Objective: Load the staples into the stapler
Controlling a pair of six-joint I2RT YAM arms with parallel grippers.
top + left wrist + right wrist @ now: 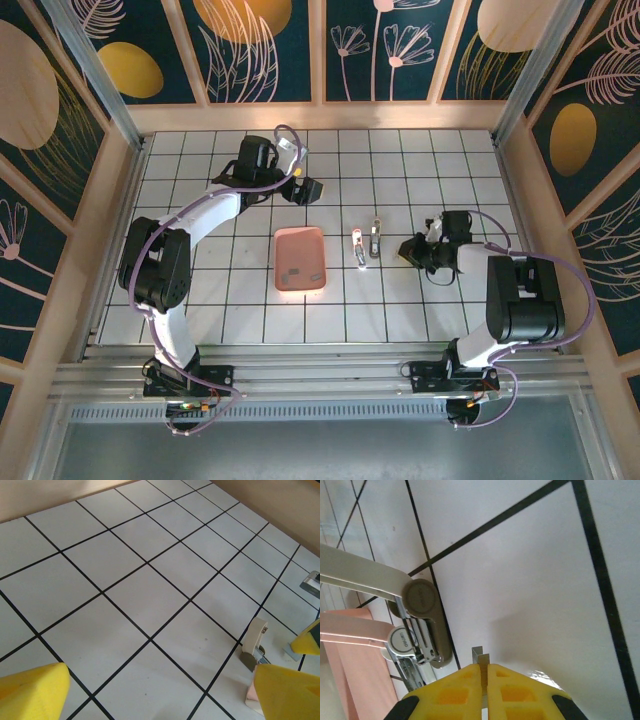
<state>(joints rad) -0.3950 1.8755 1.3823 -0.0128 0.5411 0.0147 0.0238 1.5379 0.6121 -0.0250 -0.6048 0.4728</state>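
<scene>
The grey strip of staples [481,656] is pinched by a thin edge in my right gripper, so I should put it down on the tiles [401,262] and grip its full width before loading.
The pink-and-white stapler [358,247] lies open on the tiles right of the tray, its silvery metal channel [412,652] showing beside its pink arm [350,625]. My right gripper [408,250] [484,667] is just right of it, low over the table. It is shut on a short grey strip of staples [481,656] that sticks out past the yellow fingertips and points toward the stapler's hinge end. My left gripper [305,188] [160,680] hangs open and empty over bare tiles at the back.
A second opened stapler, white with a grey-brown end [375,238] [422,597] [254,640], lies right beside the first. The salmon-pink tray [300,290] stands at centre with small dark pieces inside. Wooden walls [320,115] ring the tiled table.
</scene>
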